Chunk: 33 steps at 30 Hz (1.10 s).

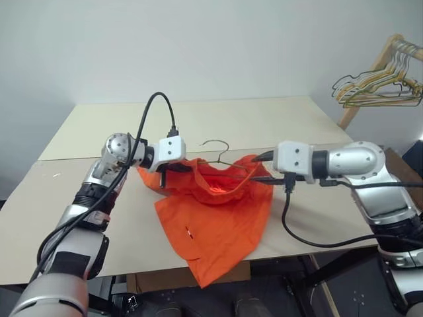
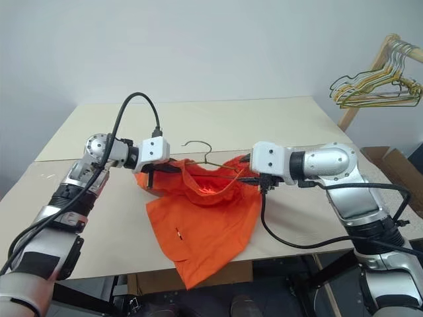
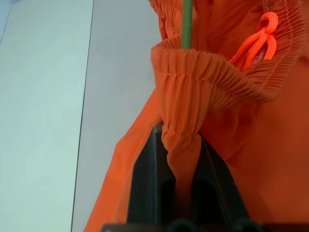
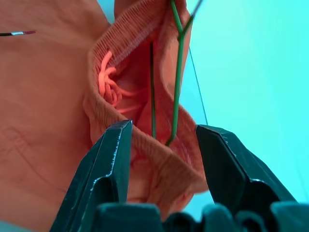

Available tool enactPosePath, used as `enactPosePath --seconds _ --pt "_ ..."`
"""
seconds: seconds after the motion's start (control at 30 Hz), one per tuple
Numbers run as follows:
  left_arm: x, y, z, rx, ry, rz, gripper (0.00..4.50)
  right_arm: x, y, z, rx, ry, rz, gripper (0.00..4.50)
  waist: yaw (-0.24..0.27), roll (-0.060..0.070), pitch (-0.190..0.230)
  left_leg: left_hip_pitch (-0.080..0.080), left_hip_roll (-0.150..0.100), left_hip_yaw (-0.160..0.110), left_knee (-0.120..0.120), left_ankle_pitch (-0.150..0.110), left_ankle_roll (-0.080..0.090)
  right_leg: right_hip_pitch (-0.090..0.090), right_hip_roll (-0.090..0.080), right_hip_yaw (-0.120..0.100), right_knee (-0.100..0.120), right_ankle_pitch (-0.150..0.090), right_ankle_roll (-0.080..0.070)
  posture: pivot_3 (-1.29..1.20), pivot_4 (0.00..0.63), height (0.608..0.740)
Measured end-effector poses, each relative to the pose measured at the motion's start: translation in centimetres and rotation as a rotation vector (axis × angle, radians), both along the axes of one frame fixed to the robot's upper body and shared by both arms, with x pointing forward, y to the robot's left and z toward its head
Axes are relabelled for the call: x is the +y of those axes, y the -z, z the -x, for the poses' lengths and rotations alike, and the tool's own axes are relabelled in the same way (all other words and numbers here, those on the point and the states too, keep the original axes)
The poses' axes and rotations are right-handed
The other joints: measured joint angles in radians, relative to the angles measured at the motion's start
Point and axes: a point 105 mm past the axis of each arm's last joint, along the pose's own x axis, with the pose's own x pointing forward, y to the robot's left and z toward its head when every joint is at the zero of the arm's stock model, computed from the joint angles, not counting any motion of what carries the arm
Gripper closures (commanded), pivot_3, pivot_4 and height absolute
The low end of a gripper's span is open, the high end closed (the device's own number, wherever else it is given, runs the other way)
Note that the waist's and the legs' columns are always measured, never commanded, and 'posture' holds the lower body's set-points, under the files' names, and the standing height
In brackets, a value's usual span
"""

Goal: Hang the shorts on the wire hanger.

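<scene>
My right gripper is to pinch the waistband's end [image 4: 182,181] together just beyond the hanger's corner before my left gripper opens, because the shorts' waistband is loose around the hanger's corner [image 4: 168,143].
The orange shorts [image 1: 213,221] hang by their waistband between my two grippers, legs draped down onto the table [image 1: 79,198] and over its front edge. My left gripper [image 3: 178,133] is shut on a bunched fold of the waistband at the left end. My right gripper [image 4: 159,128] is part open around the waistband's right end, with the corner of the wire hanger [image 4: 177,77] between its fingers. The hanger runs inside the waistband; its hook [image 1: 215,144] sticks out behind the shorts. An orange drawstring [image 3: 258,41] dangles inside the opening.
A wooden rack with a bunch of yellow-green hangers [image 1: 380,86] stands at the far right. A cardboard box [image 2: 391,162] sits beside the table on the right. Black cables [image 1: 304,234] loop from both wrists. The tabletop behind the shorts is bare.
</scene>
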Motion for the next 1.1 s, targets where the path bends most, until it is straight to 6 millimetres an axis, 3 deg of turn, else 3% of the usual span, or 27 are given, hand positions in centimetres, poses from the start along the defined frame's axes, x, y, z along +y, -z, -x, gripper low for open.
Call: enactPosePath --seconds 0.07,0.13,0.27,0.47,0.57,0.7,0.9,1.1 --pt "0.3 -0.1 0.0 -0.007 -0.005 -0.013 4.5 -1.9 -1.3 -0.1 0.067 0.077 -0.015 1.96 0.001 0.0 0.0 0.0 0.0 0.0 0.0 0.0 0.0 0.0 0.0 -0.001 0.0 0.0 0.0 -0.12 0.0 0.74" --pt "0.6 -0.1 0.0 -0.013 -0.007 -0.018 4.5 -3.5 -1.4 0.0 0.135 0.136 -0.012 1.96 0.002 0.0 0.0 0.0 0.0 -0.001 0.0 0.0 0.0 0.001 0.0 -0.002 -0.001 0.0 0.0 -0.12 0.0 0.74" --pt "0.6 -0.2 0.2 -0.02 0.002 -0.021 4.5 -4.9 1.3 -0.1 0.333 0.208 -0.07 1.96 -0.003 0.0 0.0 0.001 0.0 -0.001 0.0 0.0 0.0 0.001 0.0 -0.001 0.0 0.0 0.0 -0.12 0.0 0.74" --pt "0.3 -0.5 0.4 -0.028 0.027 -0.027 4.5 -3.6 4.4 -1.0 0.478 0.192 -0.147 1.96 -0.009 0.0 0.0 0.0 0.0 -0.001 -0.001 0.0 0.0 0.0 0.0 -0.001 0.0 0.0 0.0 -0.1 0.0 0.74" --pt "0.4 -0.6 0.5 -0.028 0.031 -0.03 4.5 -3.0 3.9 -1.5 0.473 0.176 -0.167 1.37 -0.007 0.0 0.0 0.0 0.0 -0.001 0.0 0.0 0.0 0.0 0.0 -0.001 0.0 0.0 0.0 -0.1 0.0 0.74" --pt "0.5 -1.1 0.6 -0.039 0.039 -0.023 4.5 -2.5 3.4 -1.7 0.439 0.148 -0.156 0.04 -0.002 0.0 0.0 0.0 0.0 -0.001 0.0 0.0 0.0 0.001 -0.001 -0.001 -0.001 0.0 0.0 -0.1 0.0 0.74" --pt "0.0 -1.6 1.0 -0.049 0.071 -0.008 4.5 -1.4 4.9 -2.0 0.504 0.12 -0.17 0.04 -0.005 0.0 0.0 0.0 0.0 -0.001 0.0 0.0 0.0 0.001 -0.001 -0.001 0.0 0.0 0.0 -0.1 0.0 0.74" --pt "0.0 -1.7 1.2 -0.047 0.08 -0.008 4.5 0.2 3.7 -3.2 0.483 0.103 -0.213 0.04 -0.007 0.001 0.0 0.0 0.0 -0.002 0.0 0.0 0.0 0.0 0.0 -0.001 0.0 0.0 0.0 -0.09 0.0 0.74"
